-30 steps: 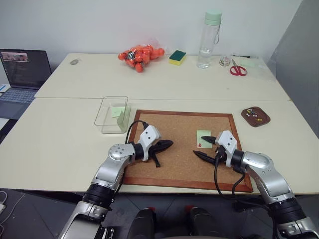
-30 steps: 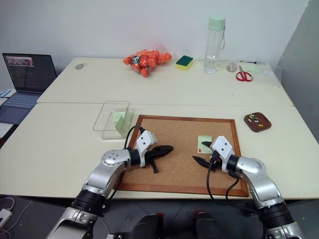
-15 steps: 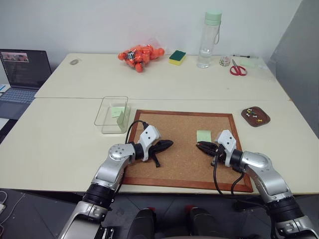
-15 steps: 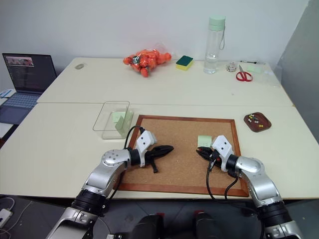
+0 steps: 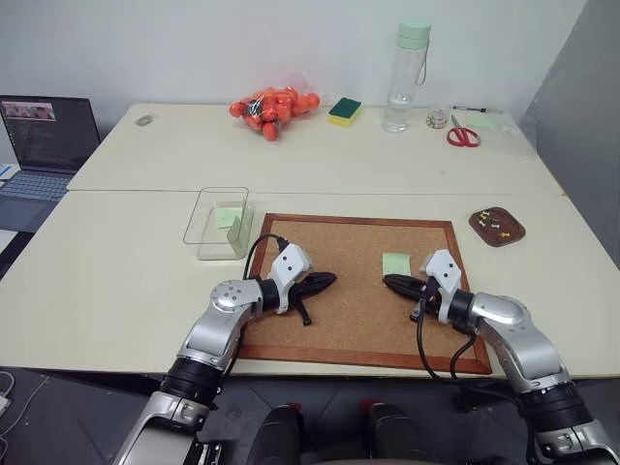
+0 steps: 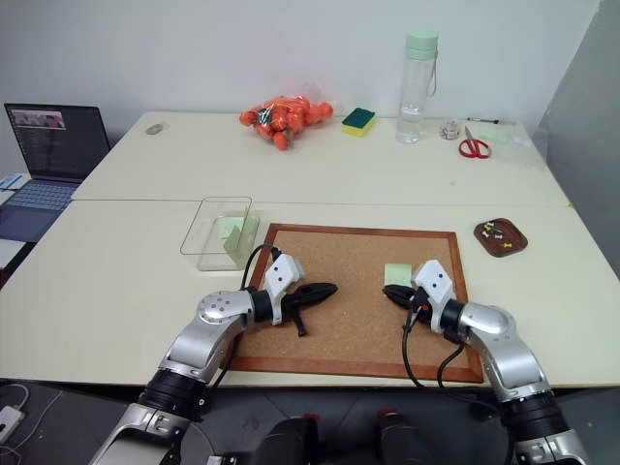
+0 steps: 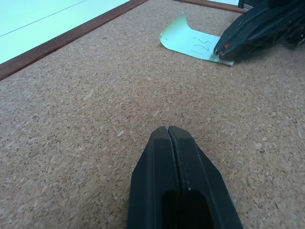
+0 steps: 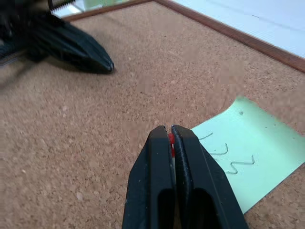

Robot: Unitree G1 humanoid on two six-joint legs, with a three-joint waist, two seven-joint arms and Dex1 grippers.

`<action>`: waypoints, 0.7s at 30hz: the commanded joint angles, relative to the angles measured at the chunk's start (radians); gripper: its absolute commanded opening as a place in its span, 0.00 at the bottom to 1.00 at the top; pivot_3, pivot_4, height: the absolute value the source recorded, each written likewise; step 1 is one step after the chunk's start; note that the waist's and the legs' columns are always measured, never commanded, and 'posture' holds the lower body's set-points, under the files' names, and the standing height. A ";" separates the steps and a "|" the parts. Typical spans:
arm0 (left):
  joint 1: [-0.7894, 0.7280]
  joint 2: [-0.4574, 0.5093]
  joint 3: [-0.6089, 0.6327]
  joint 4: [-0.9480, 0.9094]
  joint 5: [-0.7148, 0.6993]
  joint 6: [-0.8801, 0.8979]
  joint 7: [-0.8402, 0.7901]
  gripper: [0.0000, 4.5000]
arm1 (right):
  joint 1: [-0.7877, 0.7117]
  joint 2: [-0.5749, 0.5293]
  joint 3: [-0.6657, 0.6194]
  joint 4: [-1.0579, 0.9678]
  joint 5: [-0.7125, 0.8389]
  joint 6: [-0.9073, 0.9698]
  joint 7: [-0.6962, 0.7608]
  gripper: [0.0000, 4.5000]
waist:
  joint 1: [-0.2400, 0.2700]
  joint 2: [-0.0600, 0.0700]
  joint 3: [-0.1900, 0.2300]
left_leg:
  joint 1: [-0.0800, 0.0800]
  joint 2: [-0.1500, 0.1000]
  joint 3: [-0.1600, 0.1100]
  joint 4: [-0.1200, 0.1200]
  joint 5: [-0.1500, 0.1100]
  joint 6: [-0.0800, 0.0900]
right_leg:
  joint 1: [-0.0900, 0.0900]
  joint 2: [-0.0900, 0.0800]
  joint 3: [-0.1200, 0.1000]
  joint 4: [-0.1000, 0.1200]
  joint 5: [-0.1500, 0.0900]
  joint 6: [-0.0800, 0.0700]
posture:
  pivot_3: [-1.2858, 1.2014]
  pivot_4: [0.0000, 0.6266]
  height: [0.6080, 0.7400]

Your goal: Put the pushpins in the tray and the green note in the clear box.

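My left gripper should hold the note (image 5: 396, 263) while the red pushpin in my right gripper pulls free, because the pushpin still catches the green note's near corner (image 7: 225, 59).
The green note (image 5: 395, 263) lies on the corkboard (image 5: 339, 310), right of centre, with scribbles on it (image 8: 243, 162). My right gripper (image 5: 389, 282) hovers just above the note's near edge, shut on a red pushpin (image 8: 170, 139) whose head shows between the fingertips. My left gripper (image 5: 329, 280) is shut and empty, low over the board's left half. The brown tray (image 5: 477, 221) sits on the table right of the board with a few pushpins (image 5: 498, 227) in it. Left of the board stands the clear box (image 5: 205, 235), holding another green slip (image 5: 228, 217).
On the far table are a bag of orange items (image 5: 273, 105), a green-and-yellow sponge (image 5: 344, 111), a clear bottle (image 5: 407, 77) and red scissors (image 5: 463, 137). A laptop (image 5: 46, 145) stands at the far left.
My right gripper went from open around the red pushpin on the note to shut on it. The left arm stayed still.
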 commanded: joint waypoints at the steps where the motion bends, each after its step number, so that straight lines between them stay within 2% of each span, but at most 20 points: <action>1: 0.024 0.004 -0.023 0.059 0.037 0.015 0.012 0.00 | -0.024 -0.007 -0.039 -0.102 0.046 0.033 -0.004 0.01 | 0.000 0.000 0.000 | 0.000 0.000 0.000 0.000 0.000 0.000 | 0.000 0.000 0.000 0.000 0.000 0.000 | 0.52 0.24 1.00; 8: 0.020 0.005 -0.025 0.064 0.041 -0.001 0.010 0.00 | -0.030 -0.004 -0.044 -0.116 0.047 0.058 -0.011 0.01 | 0.000 0.000 0.000 | 0.000 0.000 0.000 0.000 0.000 0.000 | 0.000 0.000 0.000 0.000 0.000 0.000 | 0.52 0.24 1.00; 13: -0.019 -0.016 0.032 0.046 0.053 -0.196 0.078 0.00 | -0.042 -0.011 -0.057 -0.133 0.074 0.097 -0.009 0.01 | 0.000 -0.001 0.000 | 0.000 0.000 0.000 0.000 0.000 0.000 | 0.000 0.000 0.000 0.000 0.000 0.000 | 0.52 0.24 1.00; 14: -0.034 -0.008 0.040 0.034 0.051 -0.244 0.067 0.08 | -0.046 -0.015 -0.059 -0.135 0.080 0.105 -0.005 0.00 | 0.000 -0.002 0.001 | 0.000 0.000 0.000 0.000 0.000 0.000 | 0.000 0.000 0.000 0.000 0.000 0.000 | 0.52 0.24 1.00; 21: -0.106 0.052 0.022 0.070 0.103 -0.474 0.019 0.39 | -0.059 -0.031 -0.052 -0.141 0.087 0.122 0.020 0.00 | 0.000 -0.006 0.004 | -0.007 0.000 -0.002 0.000 -0.001 -0.001 | -0.006 0.001 -0.002 0.000 0.000 -0.001 | 0.52 0.24 1.00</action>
